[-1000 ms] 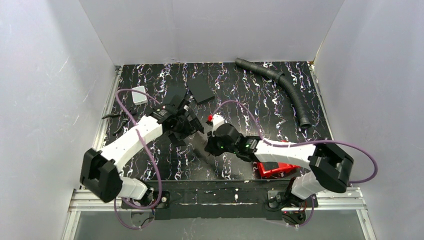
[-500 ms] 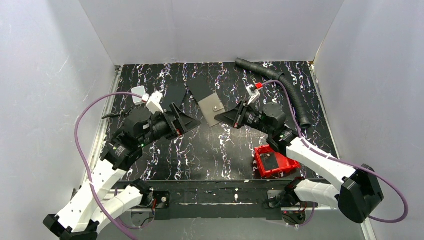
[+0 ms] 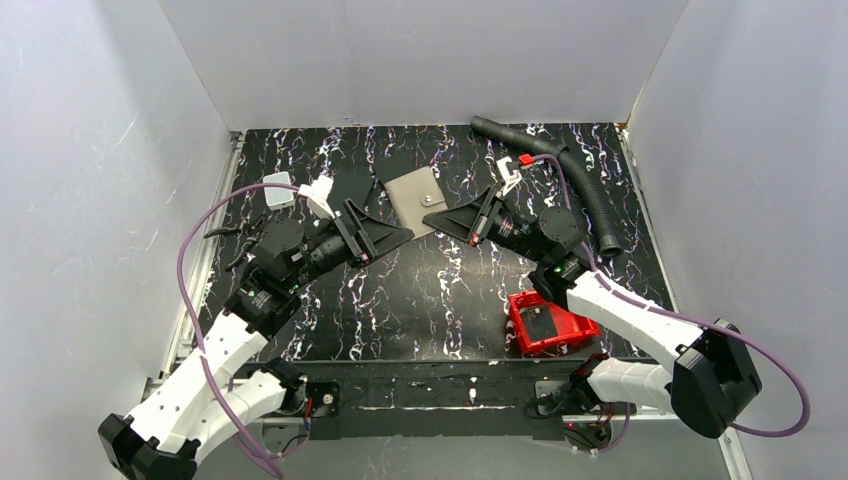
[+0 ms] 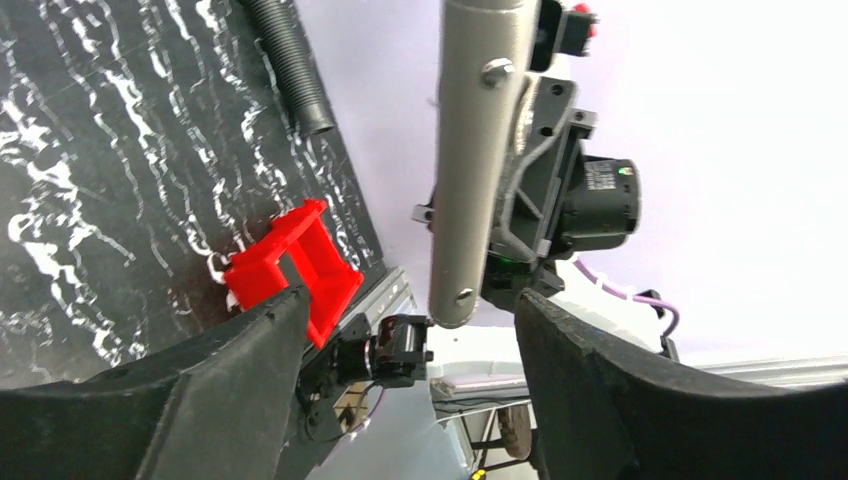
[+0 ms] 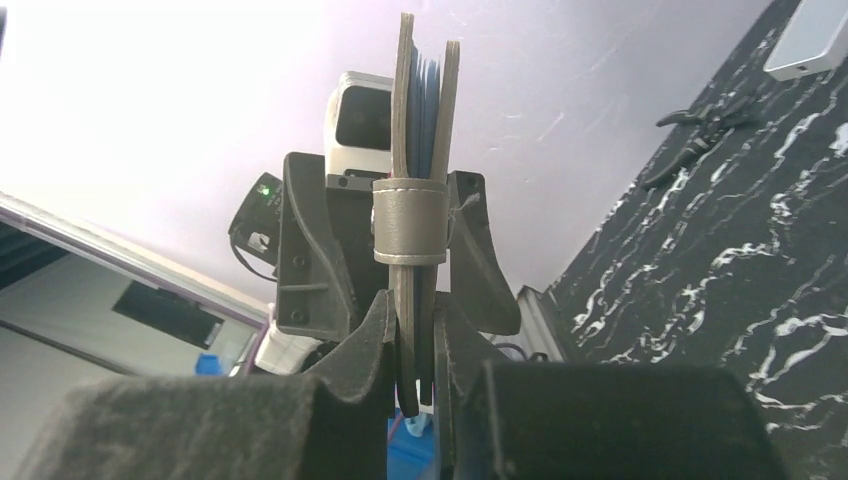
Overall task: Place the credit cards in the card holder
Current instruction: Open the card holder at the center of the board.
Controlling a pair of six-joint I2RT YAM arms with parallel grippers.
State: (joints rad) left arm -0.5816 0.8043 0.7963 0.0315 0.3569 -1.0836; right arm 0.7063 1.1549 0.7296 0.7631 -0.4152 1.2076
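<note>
Next, I take the card holder's opposite edge [image 3: 401,210] with my left gripper before my right gripper opens the card holder's snap tab [image 3: 429,200], which wraps around the edge of the card holder held in my right gripper.
The card holder [image 3: 413,193], a taupe bifold wallet with a snap tab, is held up off the table by one edge. My right gripper [image 3: 446,222] is shut on it. In the right wrist view the card holder [image 5: 415,200] stands edge-on between my gripper's tips [image 5: 412,310], with blue card edges [image 5: 428,100] showing inside it. My left gripper [image 3: 396,232] is open and empty, facing the card holder from the left. In the left wrist view the card holder [image 4: 470,160] hangs just beyond my open gripper [image 4: 412,300]. A dark flat piece [image 3: 545,325], perhaps a credit card, lies in the red tray.
The red tray [image 3: 520,318] sits at the near right. A black corrugated hose [image 3: 575,185] curves along the back right. A black slab [image 3: 350,187] and a white box [image 3: 280,190] lie at the back left, and a black tool [image 3: 225,232] lies by the left edge.
Both arms have risen from low over the table's middle and now face each other. The right gripper has carried the card holder up and back; since half a second ago it shifted slightly left.
</note>
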